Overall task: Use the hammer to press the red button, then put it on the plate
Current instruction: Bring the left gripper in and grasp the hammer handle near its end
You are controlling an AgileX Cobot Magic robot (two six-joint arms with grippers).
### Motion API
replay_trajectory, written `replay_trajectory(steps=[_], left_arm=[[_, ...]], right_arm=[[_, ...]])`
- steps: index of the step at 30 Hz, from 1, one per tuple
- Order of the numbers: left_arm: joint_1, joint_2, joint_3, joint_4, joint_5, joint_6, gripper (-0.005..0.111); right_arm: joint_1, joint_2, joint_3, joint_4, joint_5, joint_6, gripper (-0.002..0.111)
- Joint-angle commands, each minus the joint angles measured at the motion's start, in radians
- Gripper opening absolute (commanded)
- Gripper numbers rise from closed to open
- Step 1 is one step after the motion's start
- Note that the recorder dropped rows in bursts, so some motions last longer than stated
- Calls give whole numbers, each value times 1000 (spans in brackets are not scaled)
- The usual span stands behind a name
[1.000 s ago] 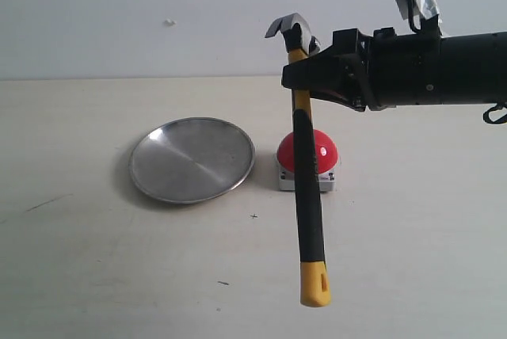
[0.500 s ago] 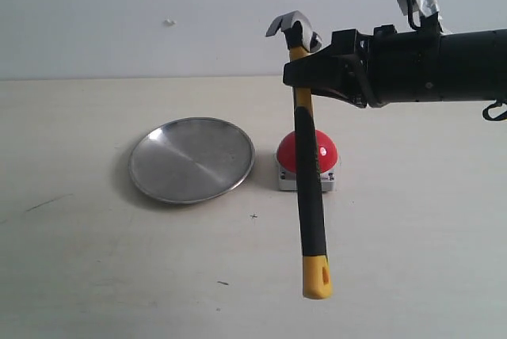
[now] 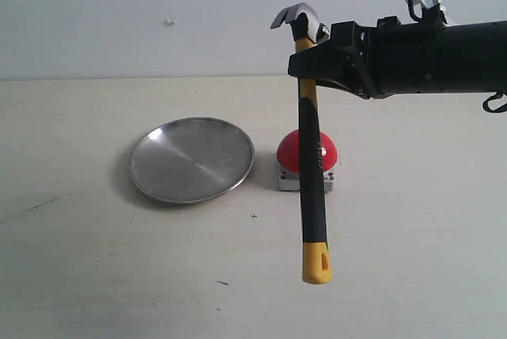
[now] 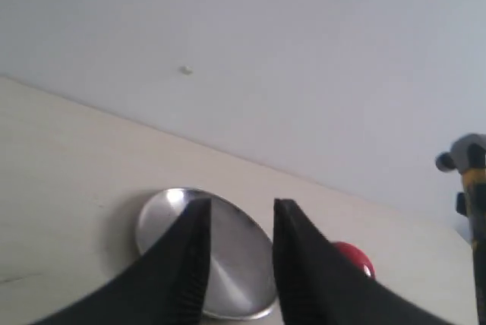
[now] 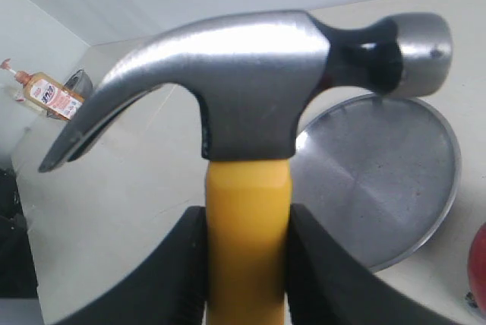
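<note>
The hammer is held in my right gripper by its yellow neck (image 3: pixel 307 91) under the hammer's head, so next my left gripper grabs the black handle (image 3: pixel 313 196) before it presses the red button.
My right gripper (image 3: pixel 307 63) is shut on the hammer (image 3: pixel 311 173), gripping the yellow neck just under the dark metal head (image 5: pixel 250 82). The black handle hangs down in the air, its yellow end nearest the camera. The hanging handle crosses in front of the red button (image 3: pixel 326 151) on its grey base and hides its middle. The silver plate (image 3: pixel 192 158) lies left of the button and holds nothing. In the left wrist view my left gripper (image 4: pixel 241 205) is open with nothing between its fingers, looking at the plate (image 4: pixel 235 264), the button (image 4: pixel 354 254) and the hammer (image 4: pixel 474 188).
A soap bottle (image 5: pixel 45 94) stands far off at the table's edge in the right wrist view. The pale table (image 3: pixel 95 260) has small dark marks near the front. A white wall rises behind it.
My right arm has risen slightly, carrying the hammer with it; the yellow handle end is higher than before. Plate and button have not moved.
</note>
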Motion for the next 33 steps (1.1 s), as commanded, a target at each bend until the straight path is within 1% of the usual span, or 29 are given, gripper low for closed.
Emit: replay_trajectory(steps=[1, 3, 7, 9, 11, 13, 19, 22, 24, 27, 29, 33], left_arm=[[-7, 211, -116, 227, -139, -140, 39], [-7, 406, -226, 433, -199, -279, 45], [-7, 616, -407, 723, -278, -454, 52], [-7, 668, -460, 784, -322, -491, 53], [-7, 713, -499, 802, -381, -510, 53], [-7, 728, -515, 802, -391, -507, 53], [-7, 734, -523, 814, -391, -475, 53], [-10, 734, -523, 823, -391, -475, 53], [-27, 734, -523, 823, -384, -483, 58], [-70, 736, -523, 803, -328, -496, 65], [-101, 743, -523, 780, -297, -496, 65], [-166, 779, -551, 777, -296, -496, 65]], right_arm=[[2, -18, -16, 48, 8, -5, 0], [2, -18, -16, 48, -15, -5, 0], [2, -18, -16, 48, -141, 42, 0], [2, -18, -16, 48, -186, 58, 0], [3, -16, -28, 48, -196, 74, 0], [23, -16, -44, 48, -209, 79, 0], [149, 27, -146, 48, -266, 118, 0], [193, 51, -175, 48, -314, 126, 0], [222, 60, -194, 48, -349, 129, 0], [262, 62, -224, 48, -401, 140, 0], [280, 62, -239, 48, -419, 149, 0], [318, 62, -251, 48, -481, 159, 0]])
